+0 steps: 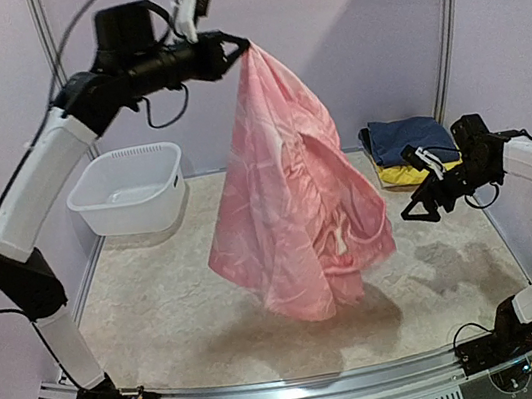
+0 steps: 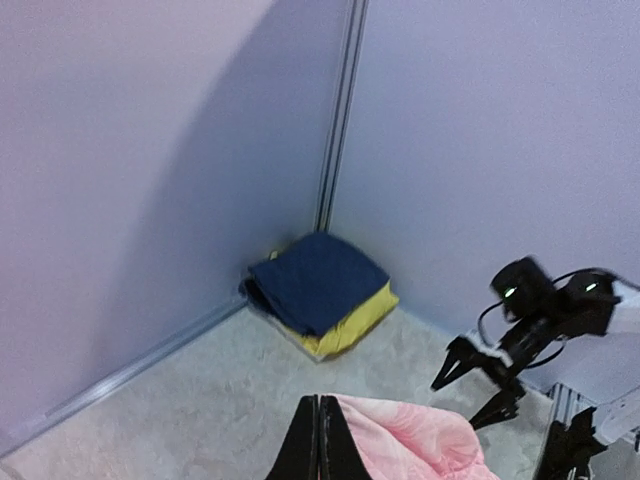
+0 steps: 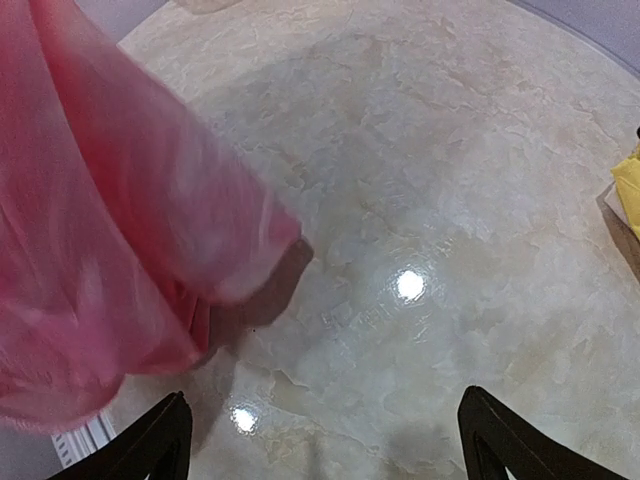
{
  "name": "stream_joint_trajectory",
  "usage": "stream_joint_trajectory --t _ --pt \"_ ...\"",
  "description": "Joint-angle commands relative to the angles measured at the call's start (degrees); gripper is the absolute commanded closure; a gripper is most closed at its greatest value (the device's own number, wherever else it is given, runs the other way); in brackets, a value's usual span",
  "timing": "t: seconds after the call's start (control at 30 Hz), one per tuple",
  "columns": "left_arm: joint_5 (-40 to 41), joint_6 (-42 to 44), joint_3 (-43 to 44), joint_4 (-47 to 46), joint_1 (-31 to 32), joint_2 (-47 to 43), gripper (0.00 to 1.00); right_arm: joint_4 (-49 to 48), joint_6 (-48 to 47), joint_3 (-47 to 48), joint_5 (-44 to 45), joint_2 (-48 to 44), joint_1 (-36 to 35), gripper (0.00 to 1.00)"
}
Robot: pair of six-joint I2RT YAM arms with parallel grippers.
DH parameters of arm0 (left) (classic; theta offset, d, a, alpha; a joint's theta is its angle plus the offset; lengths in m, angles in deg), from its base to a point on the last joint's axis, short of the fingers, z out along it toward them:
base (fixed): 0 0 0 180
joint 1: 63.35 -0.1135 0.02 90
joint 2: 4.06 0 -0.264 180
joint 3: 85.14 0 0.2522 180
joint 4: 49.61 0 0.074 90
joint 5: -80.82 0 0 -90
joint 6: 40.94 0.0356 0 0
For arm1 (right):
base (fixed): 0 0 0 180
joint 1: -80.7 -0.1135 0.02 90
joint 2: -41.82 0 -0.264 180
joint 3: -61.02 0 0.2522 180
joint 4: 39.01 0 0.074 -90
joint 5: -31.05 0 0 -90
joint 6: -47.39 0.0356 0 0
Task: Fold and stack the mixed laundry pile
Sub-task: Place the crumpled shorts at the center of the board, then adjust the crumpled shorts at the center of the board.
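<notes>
Next, my right gripper pulls the waistband [image 1: 348, 255] out after I lower the garment, because the pink garment hangs bunched [image 1: 268, 98] from my left gripper with its waistband low.
My left gripper [image 1: 240, 48] is raised high and shut on the top of the pink thin garment [image 1: 296, 195], which hangs clear above the table. In the left wrist view the shut gripper [image 2: 320, 420] pinches the pink cloth [image 2: 410, 440]. A folded navy garment [image 1: 408, 136] lies on a folded yellow one [image 1: 406, 175] at the back right corner; both show in the left wrist view, navy [image 2: 315, 280] over yellow [image 2: 360, 318]. My right gripper [image 1: 418, 211] is open and empty, right of the pink garment [image 3: 110, 260].
A white plastic basket [image 1: 131, 190] stands at the back left of the table. The table surface [image 1: 163, 317] is a pale stone pattern. Lilac walls close the back and sides, with a metal post [image 2: 340, 110] in the corner.
</notes>
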Motion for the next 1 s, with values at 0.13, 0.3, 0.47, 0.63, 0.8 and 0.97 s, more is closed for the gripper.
stream_joint_trajectory --t 0.13,0.3,0.47,0.63,0.8,0.97 --pt "5.8 -3.4 4.5 5.4 -3.3 20.7 0.91 3.0 -2.3 2.4 2.6 -4.1 0.5 0.08" --pt "5.7 -7.9 5.0 9.0 -7.8 23.7 0.63 6.7 -4.0 3.4 3.2 -7.4 -1.7 0.11" --pt "3.9 -9.9 -17.0 2.5 -6.9 11.3 0.58 9.7 -7.1 3.5 7.5 -8.2 -9.2 0.12" --pt "1.8 -13.9 -39.1 0.8 -5.3 1.4 0.59 6.7 -7.3 5.7 15.2 -2.8 -19.4 0.10" --pt "3.3 -22.4 -57.6 -4.4 -2.0 -6.7 0.52 4.5 3.6 17.0 14.9 13.1 -20.8 0.06" --pt "7.7 -27.3 -67.9 -7.5 1.0 -11.6 0.49 7.8 10.5 28.8 10.4 28.8 -21.1 0.04"
